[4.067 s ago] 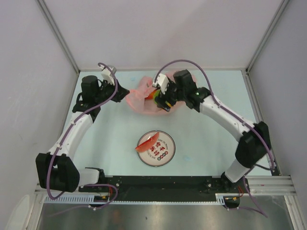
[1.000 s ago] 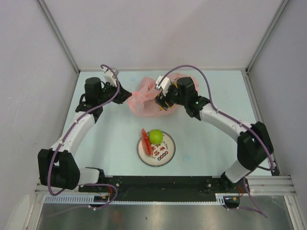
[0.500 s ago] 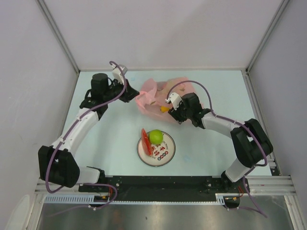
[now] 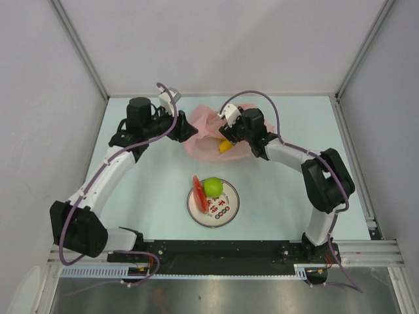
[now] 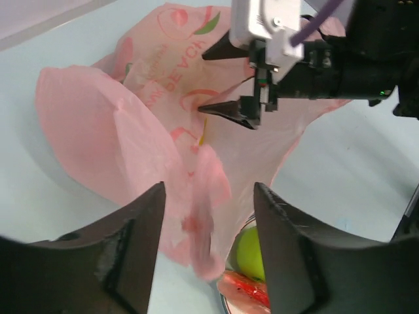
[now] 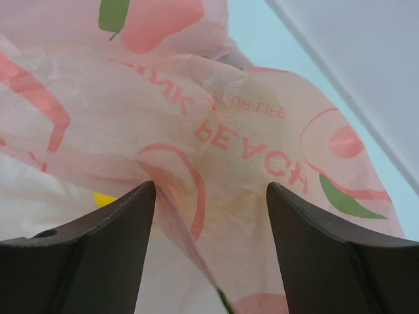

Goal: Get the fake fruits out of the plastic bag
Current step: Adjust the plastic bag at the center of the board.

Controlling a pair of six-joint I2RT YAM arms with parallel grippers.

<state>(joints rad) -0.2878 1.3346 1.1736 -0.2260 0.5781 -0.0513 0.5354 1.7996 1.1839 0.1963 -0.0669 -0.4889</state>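
Note:
My left gripper is to hold up the bag's loose flap (image 5: 207,196) before my right gripper reaches in, because the bag's top layer (image 4: 210,125) sags over the yellow fruit.
The pink plastic bag (image 4: 208,131) lies crumpled at the back middle of the table, with a yellow fruit (image 4: 224,146) showing at its near edge. My left gripper (image 4: 188,131) is open at the bag's left side, and a loose flap of bag (image 5: 200,216) hangs blurred between its fingers (image 5: 134,229). My right gripper (image 4: 226,135) is open just above the bag's right part (image 6: 249,157), with a yellow bit (image 6: 105,199) at its left. A green fruit (image 4: 211,186) and a red watermelon slice (image 4: 198,193) rest on the plate (image 4: 226,208).
The round white plate with a dark rim and red print sits in front of the bag, near the table's middle. Grey walls with metal posts close in the left, right and back. The left wrist view shows the right gripper (image 5: 219,78) above the bag.
The left gripper, shut on the bag's edge before, now stands open and the flap hangs loose. The right gripper moved back from the bag's near side onto the bag.

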